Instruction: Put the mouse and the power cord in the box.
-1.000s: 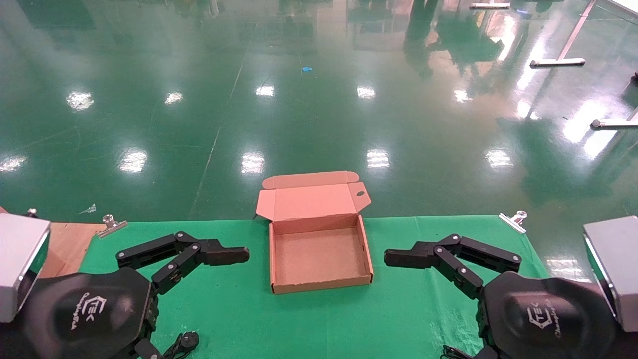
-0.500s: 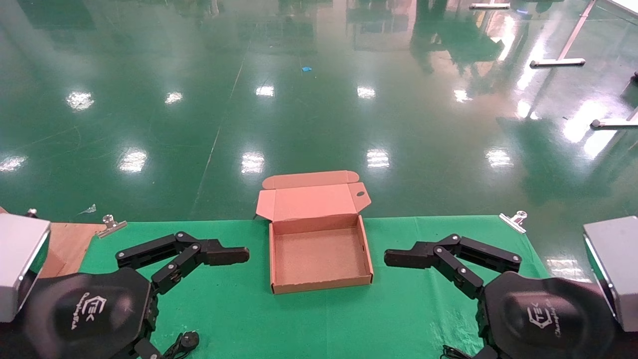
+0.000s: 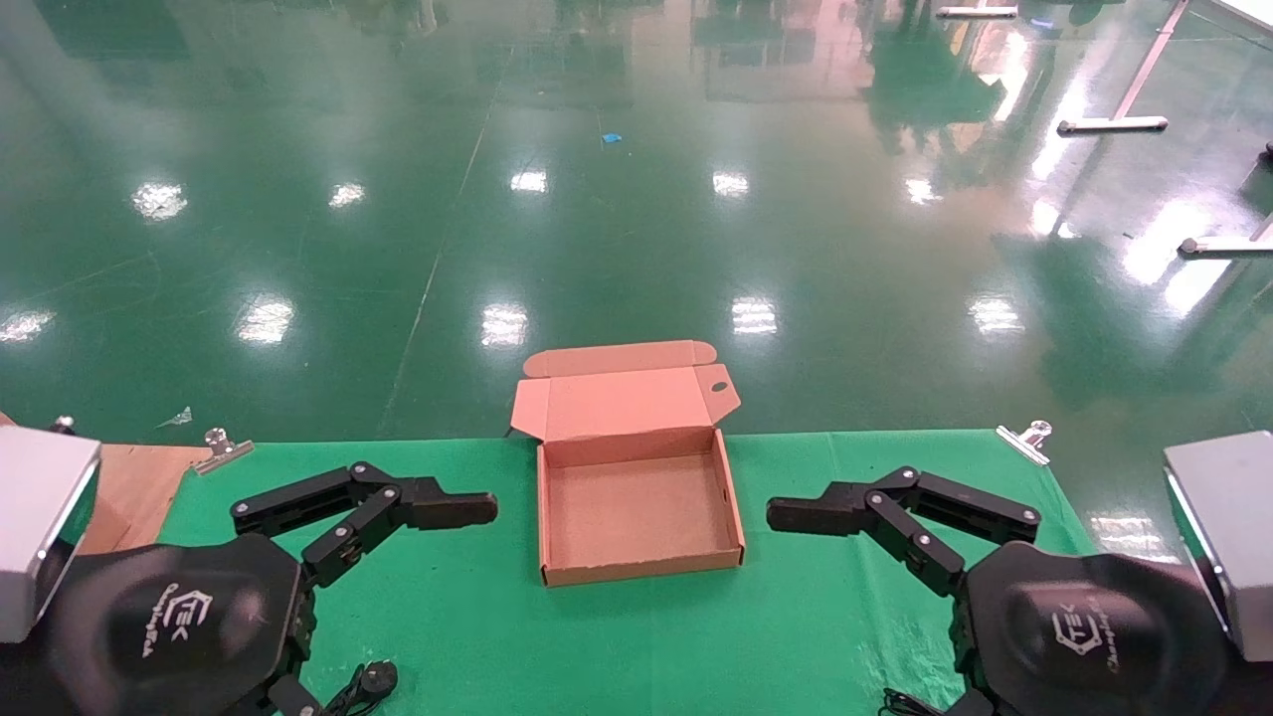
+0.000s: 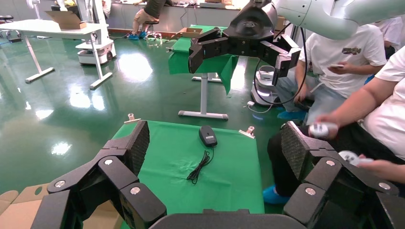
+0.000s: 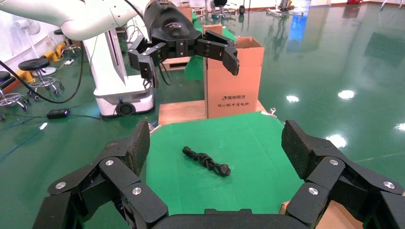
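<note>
My gripper will lift the bundled power cord (image 3: 361, 688) into the box, and the cord will stay wound together because the black loops (image 3: 348, 698) lie gathered close to the round plug.
The brown cardboard box (image 3: 636, 572) lies open and empty at the middle of the green cloth, its lid (image 3: 622, 398) folded back over the far edge. My left gripper (image 3: 457, 509) hovers open to the left of the box, and my right gripper (image 3: 796, 515) hovers open to its right; neither holds anything. The black mouse (image 4: 207, 135) rests on the cloth with its thin cable (image 4: 199, 168) trailing, well clear of the left gripper (image 4: 217, 143). The bundled power cord (image 5: 205, 161) lies on the cloth ahead of the right gripper (image 5: 218, 143); its round plug (image 3: 377, 679) shows at the near left.
Metal clips (image 3: 221, 449) (image 3: 1024, 441) pin the cloth at the table's far corners. A wooden board (image 3: 134, 487) borders the cloth on the left, with a tall cardboard carton (image 5: 234, 78) on it. People (image 4: 363, 95) sit beyond the right end of the table.
</note>
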Controlling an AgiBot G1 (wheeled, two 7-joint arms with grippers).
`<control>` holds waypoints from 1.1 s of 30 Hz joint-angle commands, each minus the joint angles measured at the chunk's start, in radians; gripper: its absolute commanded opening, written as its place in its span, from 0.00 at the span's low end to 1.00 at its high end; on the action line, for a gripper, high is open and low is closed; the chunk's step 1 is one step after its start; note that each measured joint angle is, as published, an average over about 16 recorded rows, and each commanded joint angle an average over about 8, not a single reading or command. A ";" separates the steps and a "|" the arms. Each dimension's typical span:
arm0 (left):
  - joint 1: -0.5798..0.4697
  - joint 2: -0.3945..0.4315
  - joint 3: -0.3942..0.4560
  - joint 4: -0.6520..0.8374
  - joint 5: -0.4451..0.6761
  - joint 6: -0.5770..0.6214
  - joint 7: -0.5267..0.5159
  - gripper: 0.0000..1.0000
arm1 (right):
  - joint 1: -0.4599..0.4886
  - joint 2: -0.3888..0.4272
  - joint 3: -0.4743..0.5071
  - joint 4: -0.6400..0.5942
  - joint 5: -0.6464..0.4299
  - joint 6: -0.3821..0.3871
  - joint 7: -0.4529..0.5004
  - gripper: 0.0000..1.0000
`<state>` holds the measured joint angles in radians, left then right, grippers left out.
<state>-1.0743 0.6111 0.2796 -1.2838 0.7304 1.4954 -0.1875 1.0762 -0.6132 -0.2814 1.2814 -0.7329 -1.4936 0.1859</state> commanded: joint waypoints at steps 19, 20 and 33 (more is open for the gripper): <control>-0.106 0.011 0.117 0.100 0.279 0.049 0.051 1.00 | 0.100 -0.007 -0.126 -0.012 -0.340 -0.011 -0.032 1.00; -0.125 0.014 0.135 0.122 0.318 0.057 0.061 1.00 | 0.121 -0.015 -0.150 -0.017 -0.397 -0.014 -0.034 1.00; -0.356 0.079 0.362 0.485 0.838 0.003 0.217 1.00 | 0.352 -0.217 -0.422 -0.232 -1.060 0.026 -0.093 1.00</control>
<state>-1.4160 0.6994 0.6375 -0.8026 1.5498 1.4965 0.0273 1.4165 -0.8254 -0.6926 1.0405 -1.7653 -1.4591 0.0840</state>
